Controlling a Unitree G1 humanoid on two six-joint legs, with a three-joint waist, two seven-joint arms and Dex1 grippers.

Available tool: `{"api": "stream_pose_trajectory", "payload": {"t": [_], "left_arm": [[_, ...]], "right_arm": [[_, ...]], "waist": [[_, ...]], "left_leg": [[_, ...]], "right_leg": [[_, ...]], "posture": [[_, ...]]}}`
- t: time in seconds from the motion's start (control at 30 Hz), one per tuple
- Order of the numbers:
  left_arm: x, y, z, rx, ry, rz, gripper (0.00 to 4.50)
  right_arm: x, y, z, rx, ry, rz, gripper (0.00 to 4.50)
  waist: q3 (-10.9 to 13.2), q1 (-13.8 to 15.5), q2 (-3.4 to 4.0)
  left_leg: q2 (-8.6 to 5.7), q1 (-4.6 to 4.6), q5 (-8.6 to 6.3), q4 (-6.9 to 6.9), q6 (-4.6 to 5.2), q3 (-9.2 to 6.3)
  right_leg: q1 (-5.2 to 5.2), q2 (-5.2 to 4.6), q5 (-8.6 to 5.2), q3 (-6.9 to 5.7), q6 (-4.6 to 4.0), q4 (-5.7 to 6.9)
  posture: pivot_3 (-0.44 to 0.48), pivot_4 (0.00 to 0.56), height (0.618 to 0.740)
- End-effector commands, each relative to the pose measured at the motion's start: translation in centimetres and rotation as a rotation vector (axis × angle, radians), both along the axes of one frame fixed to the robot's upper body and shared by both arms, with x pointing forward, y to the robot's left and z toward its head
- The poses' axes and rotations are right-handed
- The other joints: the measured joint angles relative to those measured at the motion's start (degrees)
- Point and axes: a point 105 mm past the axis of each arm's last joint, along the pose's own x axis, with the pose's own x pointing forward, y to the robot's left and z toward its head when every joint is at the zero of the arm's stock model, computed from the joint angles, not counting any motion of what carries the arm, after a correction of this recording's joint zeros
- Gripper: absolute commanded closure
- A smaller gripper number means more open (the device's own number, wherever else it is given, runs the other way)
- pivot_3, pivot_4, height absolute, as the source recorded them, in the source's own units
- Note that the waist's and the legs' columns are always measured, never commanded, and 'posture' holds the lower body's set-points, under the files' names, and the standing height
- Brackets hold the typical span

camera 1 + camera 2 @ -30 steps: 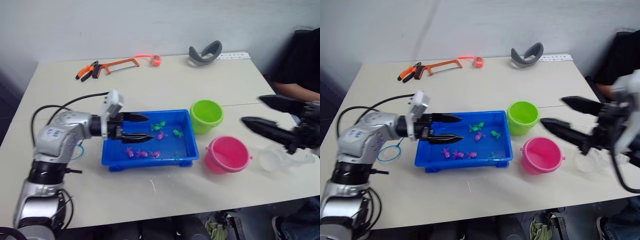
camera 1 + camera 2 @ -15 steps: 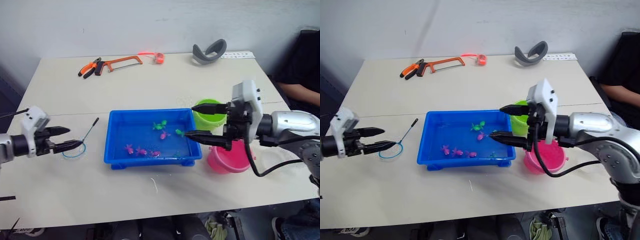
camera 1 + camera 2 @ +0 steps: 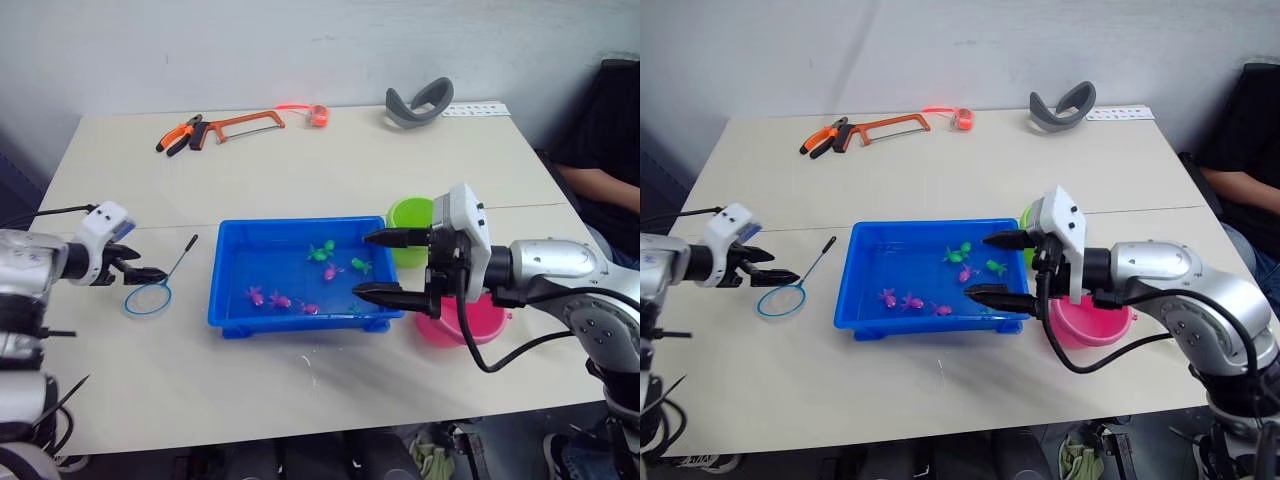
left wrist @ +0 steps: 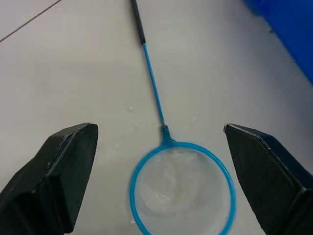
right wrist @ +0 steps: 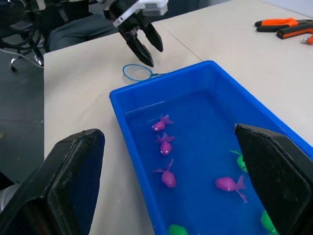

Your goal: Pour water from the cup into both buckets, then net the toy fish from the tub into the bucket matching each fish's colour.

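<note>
I expect the blue tub [image 3: 290,272] to have water in it that will ripple when I dip the net, since water drops [image 4: 131,108] dot the tabletop beside the net.
The blue tub [image 3: 232,300] sits mid-table and holds several magenta and green toy fish [image 3: 282,300]. My right gripper [image 3: 377,265] hangs open over the tub's right end, pointing left, with nothing between its fingers. Behind it stand the green bucket [image 3: 408,213] and the pink bucket [image 3: 470,322], both partly covered by the arm. The net [image 3: 147,298] lies flat on the table left of the tub, its black handle [image 4: 137,22] angled away. My left gripper [image 3: 146,263] is open just above the net's hoop [image 4: 146,164], not touching it. The cup is hidden.
At the table's far edge lie an orange-framed hacksaw [image 3: 243,124], orange pliers [image 3: 177,140], a red item [image 3: 315,115] and a grey curved band [image 3: 417,104]. A person in dark clothes [image 3: 600,170] sits at the right side. Bare tabletop runs in front of the tub.
My left gripper left the tub and swung out left to the net's hoop. My right arm swung in from the right side to the tub's right end.
</note>
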Motion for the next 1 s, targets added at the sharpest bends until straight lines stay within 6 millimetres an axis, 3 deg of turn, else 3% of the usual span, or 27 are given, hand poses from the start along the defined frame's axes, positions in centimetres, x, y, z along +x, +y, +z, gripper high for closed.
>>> {"api": "stream_pose_trajectory", "payload": {"t": [0.03, 0.33, 0.47, 0.7, 0.73, 0.87, 1.0], "left_arm": [[0.7, 0.5, -1.0, 0.053, 0.022, 0.049, 0.00], [1.8, -0.7, -3.5, 0.092, 0.053, 0.085, 0.00], [1.8, -1.2, -4.5, 0.076, 0.066, 0.079, 1.17], [1.6, -1.0, -4.9, 0.031, 0.051, 0.104, 4.05], [1.7, -1.0, -4.5, 0.017, 0.033, 0.107, 4.46], [2.8, -1.2, -1.2, -0.076, -0.096, 0.079, 4.46], [3.2, -2.3, 3.5, -0.168, -0.238, -0.064, 4.46]], "right_arm": [[-0.7, 0.0, 1.2, 0.025, -0.065, -0.021, 0.02], [-1.4, -0.8, 1.6, 0.027, -0.086, -0.084, 0.02], [-1.6, -0.9, 2.0, 0.025, -0.093, -0.085, 0.00], [-2.0, -1.1, 2.3, 0.011, -0.097, -0.070, 0.00], [-2.1, -1.1, 2.3, 0.005, -0.101, -0.066, 0.00], [-2.2, -1.0, 2.5, -0.010, -0.123, -0.055, 0.00], [-2.0, -1.5, 2.7, -0.017, -0.108, -0.062, 0.00]], "waist": [[0.0, 0.0, -0.01], [0.0, 0.6, -0.07], [-0.1, 0.8, -0.08], [-0.1, 0.7, -0.02], [-0.1, 0.7, -0.02], [-0.1, 0.7, -0.04], [0.0, 0.7, -0.24]], "left_leg": [[0.01, 0.00, 0.00, 0.01, 0.00, 0.01], [0.01, 0.00, -0.02, 0.53, 0.04, -0.04], [-0.12, 0.09, 0.01, 0.64, 0.16, -0.11], [-0.24, 0.12, 0.10, 0.65, 0.27, -0.23], [-0.24, 0.12, 0.10, 0.65, 0.27, -0.23], [-0.21, 0.05, 0.10, 0.64, 0.26, -0.23], [-0.18, -0.09, 0.10, 0.64, 0.25, -0.25]], "right_leg": [[-0.01, -0.01, 0.00, 0.02, 0.00, 0.05], [0.04, -0.05, 0.00, 0.02, 0.00, 0.49], [0.18, -0.08, 0.01, -0.01, 0.02, 0.63], [0.18, -0.17, 0.02, -0.05, 0.05, 0.83], [0.17, -0.17, 0.02, -0.05, 0.05, 0.83], [0.11, -0.17, 0.02, -0.08, 0.04, 0.81], [0.03, -0.17, 0.02, -0.14, 0.04, 0.73]], "posture": [[0.000, 0.150, 0.740], [0.000, 0.150, 0.740], [0.000, 0.150, 0.740], [0.000, 0.150, 0.740], [0.000, 0.150, 0.740], [0.000, 0.150, 0.740], [0.000, 0.150, 0.740]]}}
